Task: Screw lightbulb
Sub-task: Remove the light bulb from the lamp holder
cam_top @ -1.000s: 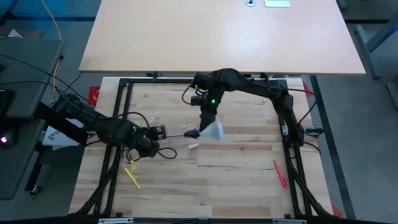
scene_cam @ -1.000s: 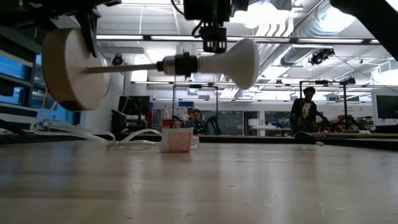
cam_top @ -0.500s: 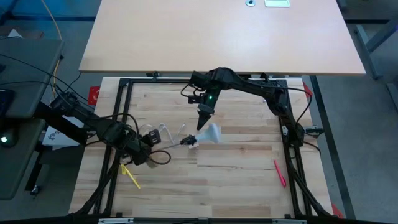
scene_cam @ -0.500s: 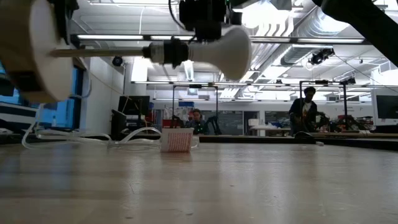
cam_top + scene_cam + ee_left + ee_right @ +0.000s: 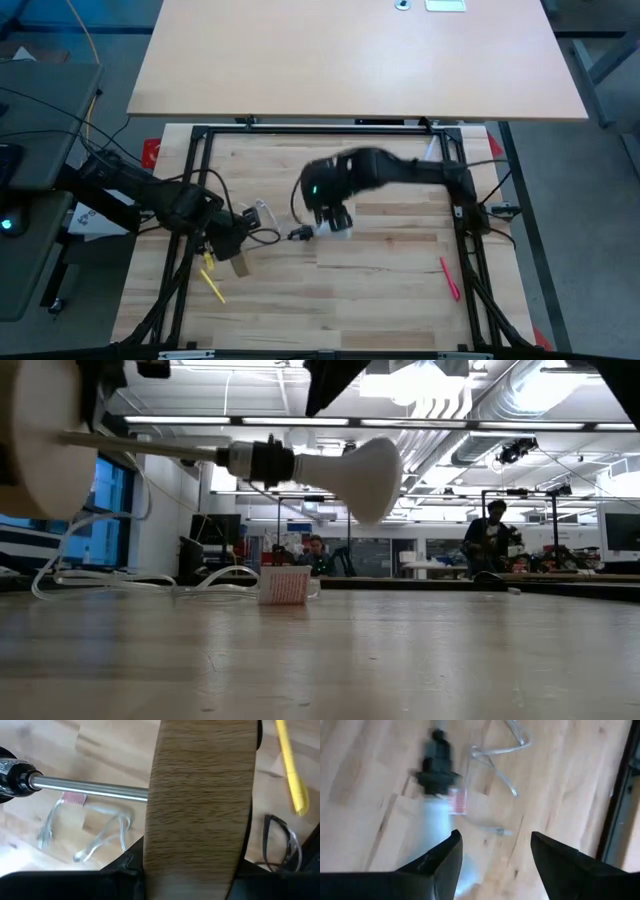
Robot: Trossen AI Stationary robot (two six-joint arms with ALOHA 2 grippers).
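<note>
My open right gripper has the lightbulb [image 5: 434, 832] toward one of its fingers, so I need to move over and put its two fingers on either side of the bulb's neck [image 5: 318, 472] before unscrewing.
The white lightbulb [image 5: 360, 470] sits in the black socket [image 5: 258, 459] of a lamp made of a thin metal stem [image 5: 90, 788] and a round wooden disc [image 5: 200, 805]. My left gripper [image 5: 228, 245] is shut on the disc at the table's left and holds the lamp in the air, roughly level. My right gripper [image 5: 492, 837] is open just above the bulb [image 5: 436, 827]. In the low view its dark fingers [image 5: 335, 380] stand clear of the bulb's top. The bulb also shows in the high view [image 5: 336, 229]. My left gripper pinches the wooden disc across its thickness, one finger [image 5: 122, 867] on the face that bears the stem, the other on the opposite face [image 5: 252, 865]. The disc stands on edge. The lamp is lifted clear of the table, stem about level, bulb end a little lower.
A clear cord [image 5: 262, 213] with a small red-and-white tag [image 5: 285, 585] lies on the table under the lamp. A black loop of cable [image 5: 265, 237] lies by the disc. A yellow stick [image 5: 213, 284] lies near left, a red pen [image 5: 449, 278] near right. A black frame edges the table.
My right gripper has turned above the bulb. My left gripper has carried the disc toward the table's near-left. The whole lamp has followed, and its bulb end now dips a little.
</note>
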